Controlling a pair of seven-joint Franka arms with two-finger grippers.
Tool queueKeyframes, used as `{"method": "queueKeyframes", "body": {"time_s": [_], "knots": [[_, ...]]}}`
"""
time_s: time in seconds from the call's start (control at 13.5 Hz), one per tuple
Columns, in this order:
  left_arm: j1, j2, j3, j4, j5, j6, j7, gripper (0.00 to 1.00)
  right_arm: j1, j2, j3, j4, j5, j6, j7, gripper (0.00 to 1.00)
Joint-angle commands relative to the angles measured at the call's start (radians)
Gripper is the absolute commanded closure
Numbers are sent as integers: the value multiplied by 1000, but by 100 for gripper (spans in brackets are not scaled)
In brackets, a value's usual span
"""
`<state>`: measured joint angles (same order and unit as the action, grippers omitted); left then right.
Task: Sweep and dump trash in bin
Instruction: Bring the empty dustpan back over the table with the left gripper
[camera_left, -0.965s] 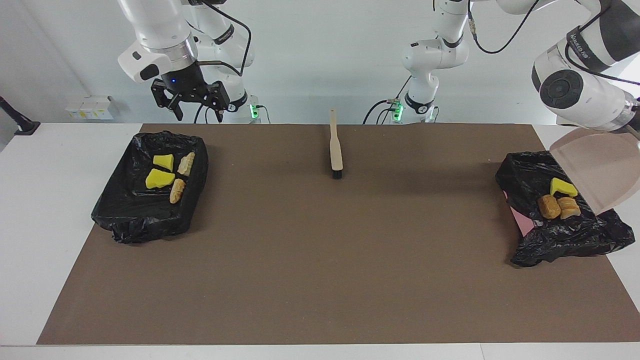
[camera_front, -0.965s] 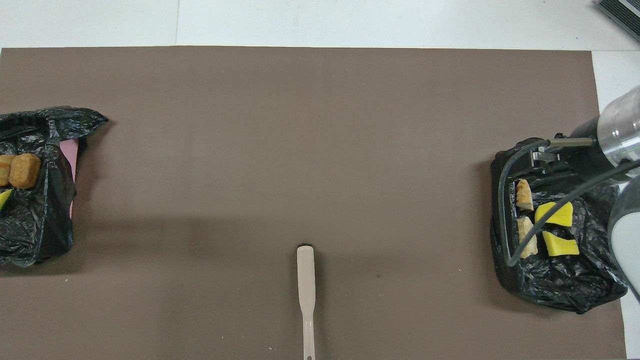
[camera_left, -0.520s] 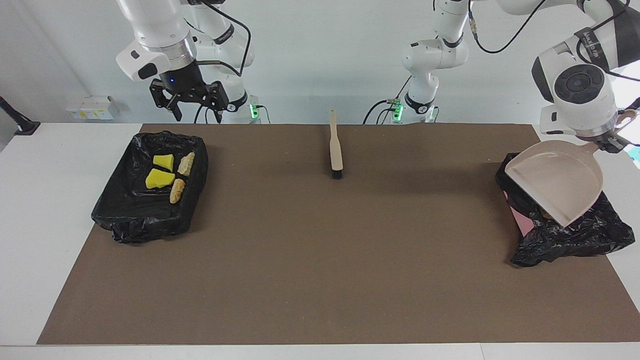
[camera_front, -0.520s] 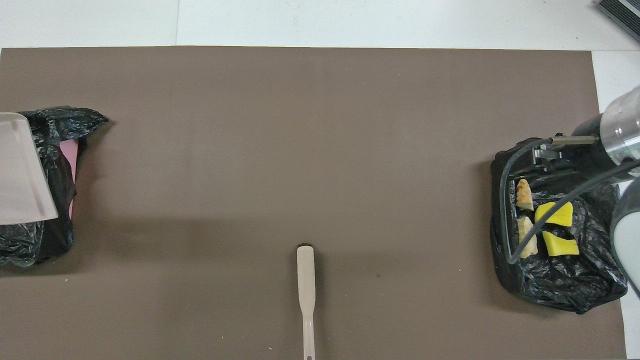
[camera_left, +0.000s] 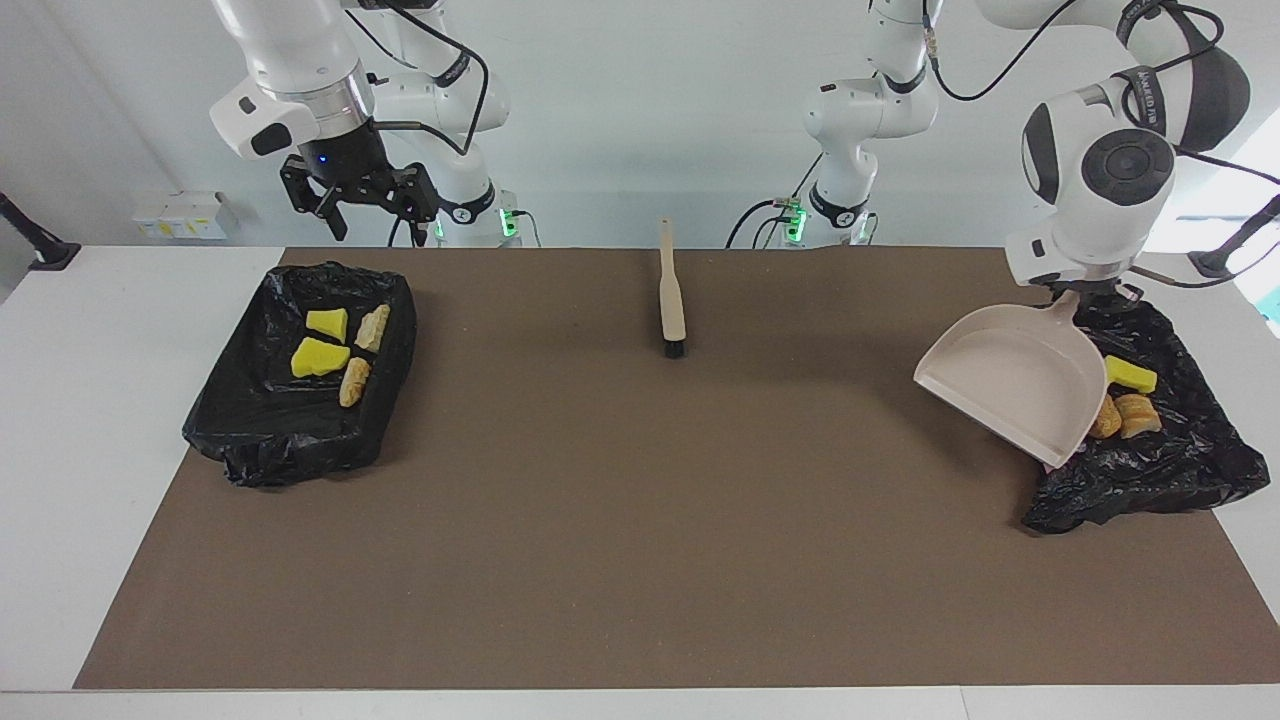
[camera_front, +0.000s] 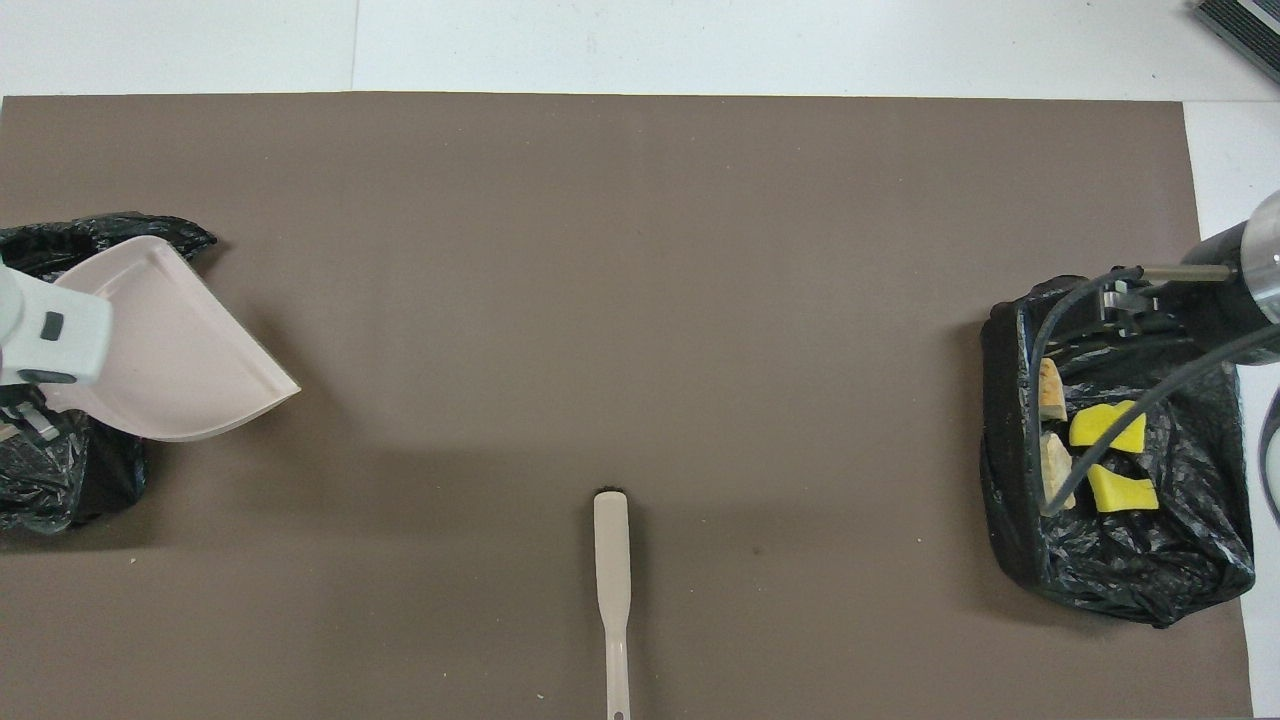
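Note:
My left gripper should keep going to the brown mat (camera_front: 609, 354) beyond the hand brush and let go of the beige dustpan (camera_front: 180, 348) flat there, because the dustpan is empty and that spot is clear.
My left gripper (camera_left: 1078, 296) is shut on the handle of the beige dustpan (camera_left: 1008, 385) and holds it tilted and empty in the air, over the mat and the edge of the black-lined bin (camera_left: 1160, 460) at the left arm's end. A yellow wedge (camera_left: 1131, 375) and tan lumps (camera_left: 1122, 416) of trash lie in that bin. The dustpan also shows in the overhead view (camera_front: 170, 350). My right gripper (camera_left: 365, 205) is open and empty, raised over the robots' edge of the second black-lined bin (camera_left: 270, 430), which holds yellow (camera_left: 320, 355) and tan (camera_left: 354, 381) trash.
A beige hand brush (camera_left: 672, 300) lies on the brown mat (camera_left: 640, 520) near the robots, midway between the arms, bristles pointing away from them; it also shows in the overhead view (camera_front: 612, 570). White table borders the mat.
My left arm has swung the dustpan from over its bin toward the table's middle, so the trash in that bin shows again. My right gripper has shifted a little.

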<state>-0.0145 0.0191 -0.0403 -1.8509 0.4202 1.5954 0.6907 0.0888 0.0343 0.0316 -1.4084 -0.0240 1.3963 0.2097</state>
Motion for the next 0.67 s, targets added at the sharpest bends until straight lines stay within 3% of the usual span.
{"method": "queueKeyframes", "body": {"time_s": [0.0, 0.3, 0.59], "knots": [[-93, -36, 14, -63, -92, 4, -147, 100, 12, -45, -32, -30, 3, -11, -64, 0], [-240, 19, 14, -80, -245, 63, -417, 100, -6, -56, -32, -18, 9, -16, -81, 0], [-349, 85, 16, -59, -357, 236, -595, 100, -1, -73, -56, -18, 1, -26, -81, 0]]}}
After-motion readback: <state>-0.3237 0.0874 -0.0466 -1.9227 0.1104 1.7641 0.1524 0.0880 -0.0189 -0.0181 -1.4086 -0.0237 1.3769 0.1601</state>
